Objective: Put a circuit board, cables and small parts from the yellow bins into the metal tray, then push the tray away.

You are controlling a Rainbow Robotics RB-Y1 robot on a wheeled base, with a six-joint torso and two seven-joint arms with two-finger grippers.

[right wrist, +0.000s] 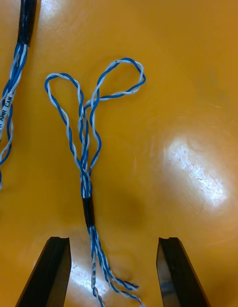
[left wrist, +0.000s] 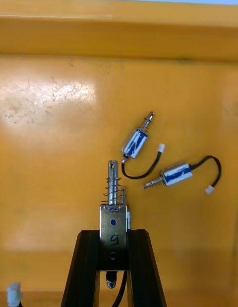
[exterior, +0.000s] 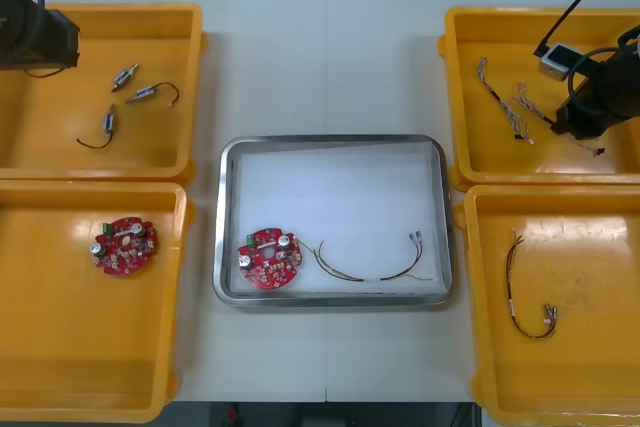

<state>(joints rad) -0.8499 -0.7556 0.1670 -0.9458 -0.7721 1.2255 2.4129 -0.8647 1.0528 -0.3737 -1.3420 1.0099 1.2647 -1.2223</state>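
A black band (right wrist: 88, 211) is holding the twisted blue and white cable (right wrist: 85, 148) together, so the cable's loops will stay together and keep their shape when I pick it up.
My left gripper (left wrist: 114, 233) is shut on a small metal part (left wrist: 113, 215) with a spring and pin, held above the floor of the far left yellow bin (exterior: 60, 152). Two more small metal parts (left wrist: 136, 141) (left wrist: 176, 173) with black leads lie beyond the fingers. My right gripper (right wrist: 113, 245) stands open low over the far right bin (exterior: 470, 157), and a twisted blue and white cable (right wrist: 89, 208) lies between its fingers (right wrist: 52, 272). The metal tray (exterior: 228, 217) holds a red circuit board (exterior: 268, 257) and a red and yellow cable (exterior: 375, 265).
A second blue and white cable (right wrist: 15, 89) lies beside the first. Another circuit board (exterior: 125, 245) sits in the near left bin (exterior: 60, 377). In the near right bin (exterior: 600, 387) lies a red and yellow cable (exterior: 525, 297). Three small metal parts (exterior: 150, 93) rest in the far left bin.
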